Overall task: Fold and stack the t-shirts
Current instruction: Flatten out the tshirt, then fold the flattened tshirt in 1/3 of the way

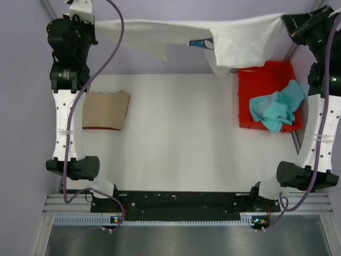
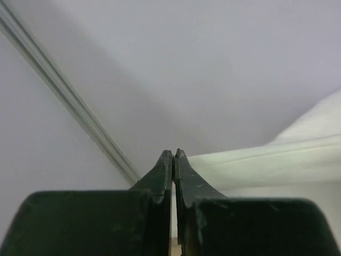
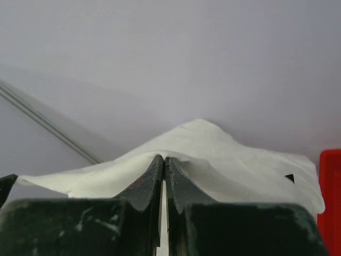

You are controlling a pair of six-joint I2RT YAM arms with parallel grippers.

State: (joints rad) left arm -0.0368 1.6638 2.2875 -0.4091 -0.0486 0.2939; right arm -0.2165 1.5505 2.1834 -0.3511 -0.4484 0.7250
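Next, I move my left gripper and my right gripper back and down to lay the white t-shirt across the tabletop (image 1: 169,133), because it is still held up in the air between them.
The white t-shirt (image 1: 234,40) hangs stretched in the air across the far side of the table, with a bit of its blue print (image 1: 201,42) showing. My left gripper (image 1: 94,21) is shut on its left end and my right gripper (image 1: 285,20) is shut on its right end. In the left wrist view the left gripper (image 2: 173,152) has its jaws pressed together, and the white cloth (image 2: 277,160) runs off to the right. In the right wrist view the cloth (image 3: 224,154) bulges over the tips of the closed right gripper (image 3: 164,157). A folded tan t-shirt (image 1: 105,109) lies on the table at left. A crumpled teal t-shirt (image 1: 277,106) sits in the bin.
A red plastic bin (image 1: 261,80) stands at the right side of the table under the shirt's right half, and its edge (image 3: 331,202) shows in the right wrist view. Pale walls and a metal frame post (image 2: 69,101) close in the back.
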